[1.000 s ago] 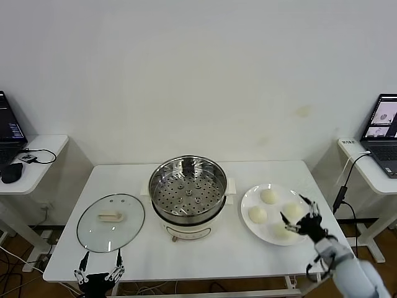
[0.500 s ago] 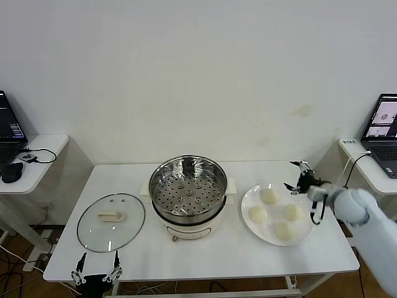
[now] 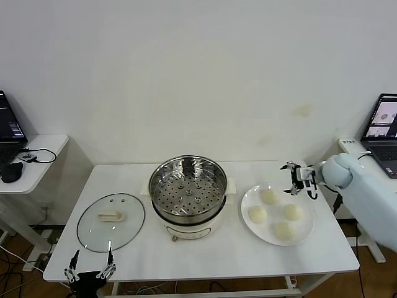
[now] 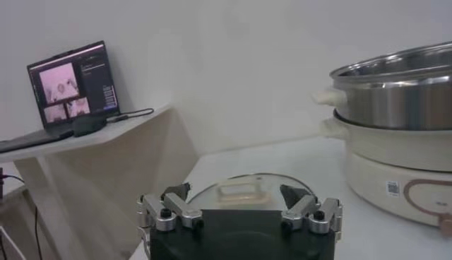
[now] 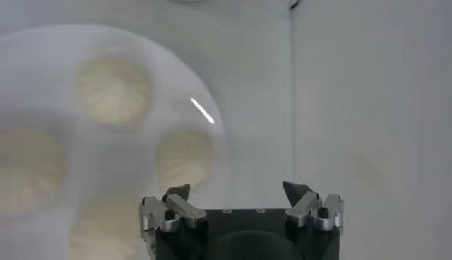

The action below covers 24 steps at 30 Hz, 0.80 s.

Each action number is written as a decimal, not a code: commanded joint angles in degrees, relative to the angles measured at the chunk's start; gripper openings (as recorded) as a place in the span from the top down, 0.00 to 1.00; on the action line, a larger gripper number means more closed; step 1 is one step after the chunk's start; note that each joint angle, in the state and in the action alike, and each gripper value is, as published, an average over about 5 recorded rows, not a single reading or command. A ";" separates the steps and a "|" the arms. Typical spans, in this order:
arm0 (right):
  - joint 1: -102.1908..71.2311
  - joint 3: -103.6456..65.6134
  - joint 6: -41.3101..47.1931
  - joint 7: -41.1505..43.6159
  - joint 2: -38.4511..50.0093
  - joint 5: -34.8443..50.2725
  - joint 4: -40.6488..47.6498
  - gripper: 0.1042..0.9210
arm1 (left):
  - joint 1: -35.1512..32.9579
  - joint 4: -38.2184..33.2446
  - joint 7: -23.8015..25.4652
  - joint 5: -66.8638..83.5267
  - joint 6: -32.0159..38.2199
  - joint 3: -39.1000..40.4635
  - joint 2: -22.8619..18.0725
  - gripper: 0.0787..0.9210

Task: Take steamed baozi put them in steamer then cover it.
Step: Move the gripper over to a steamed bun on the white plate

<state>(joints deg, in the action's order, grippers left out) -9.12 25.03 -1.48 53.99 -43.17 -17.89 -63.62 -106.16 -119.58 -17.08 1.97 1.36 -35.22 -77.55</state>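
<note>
A clear gap lies between the back baozi and its neighbours. The back baozi will come away by itself when I lift, and the plate will stay where it is.
Four cream-white baozi lie on a white plate right of the steamer: one at the back, one on the left, one on the right, one at the front. The steel steamer stands mid-table with its perforated tray bare. The glass cover lies flat to its left. My right gripper is open and empty, hovering above the plate's back right edge; its wrist view shows the baozi below. My left gripper is open, low at the table's front left, facing the cover.
The white table has side desks either side, each with a laptop: left, right. A cable hangs by the table's right edge. The steamer's base fills the left wrist view's side.
My right arm has swung down from the table's front right corner to above the plate's back right edge. The left gripper has risen slightly. The baozi, steamer and cover have not moved.
</note>
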 commanded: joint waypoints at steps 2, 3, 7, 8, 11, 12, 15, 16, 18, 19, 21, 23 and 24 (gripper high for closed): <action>6.52 9.48 -0.43 4.56 -4.19 0.75 7.24 0.12 | 0.09 0.02 0.14 0.04 -0.10 -0.44 0.03 0.12; 6.23 9.40 -0.31 4.19 -4.65 0.50 7.60 0.12 | 0.16 0.04 0.13 0.05 -0.10 -0.51 0.00 0.12; 5.16 9.15 -0.33 2.88 -6.12 -1.04 9.15 0.12 | 0.31 0.23 0.09 0.08 -0.10 -0.75 -0.05 0.12; 5.00 9.16 -0.34 2.65 -6.39 -1.28 9.41 0.12 | 0.28 0.25 0.08 0.08 -0.08 -0.79 -0.03 0.12; 4.71 9.03 -0.30 1.83 -7.32 -1.53 10.19 0.12 | 0.20 0.30 0.06 0.09 -0.01 -0.93 -0.01 0.12; 4.65 8.79 -0.36 1.57 -7.68 -1.71 10.55 0.12 | 0.22 0.36 0.05 0.09 0.03 -0.99 0.01 0.12; 4.50 7.85 -0.49 1.03 -8.82 -2.34 11.72 0.12 | 0.36 0.49 0.03 0.09 0.10 -1.18 0.06 0.12; 4.43 7.61 -0.50 0.92 -9.16 -2.57 12.08 0.12 | 0.42 0.50 0.03 0.08 0.11 -1.24 0.08 0.12; 4.31 7.49 -0.42 0.78 -9.66 -2.84 12.53 0.12 | 0.48 0.45 0.02 0.08 0.13 -1.31 0.10 0.12; 4.24 7.55 -0.39 0.71 -9.87 -3.02 12.66 0.12 | 0.49 0.42 0.02 0.07 0.16 -1.32 0.10 0.12; 4.06 7.66 -0.31 0.62 -10.25 -3.43 12.88 0.12 | 0.51 0.44 -0.01 0.06 0.22 -1.30 0.09 0.12; 3.88 7.59 -0.28 0.54 -10.71 -3.90 13.26 0.12 | 0.56 0.54 -0.08 0.04 0.30 -1.26 0.08 0.12; 3.79 7.45 -0.30 0.52 -10.97 -4.17 13.56 0.12 | 0.58 0.61 -0.13 0.02 0.34 -1.25 0.09 0.12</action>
<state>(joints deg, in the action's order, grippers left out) -5.85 31.95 -1.76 54.58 -52.28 -21.05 -52.02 -105.62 -119.12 -17.10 2.01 1.58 -36.48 -77.48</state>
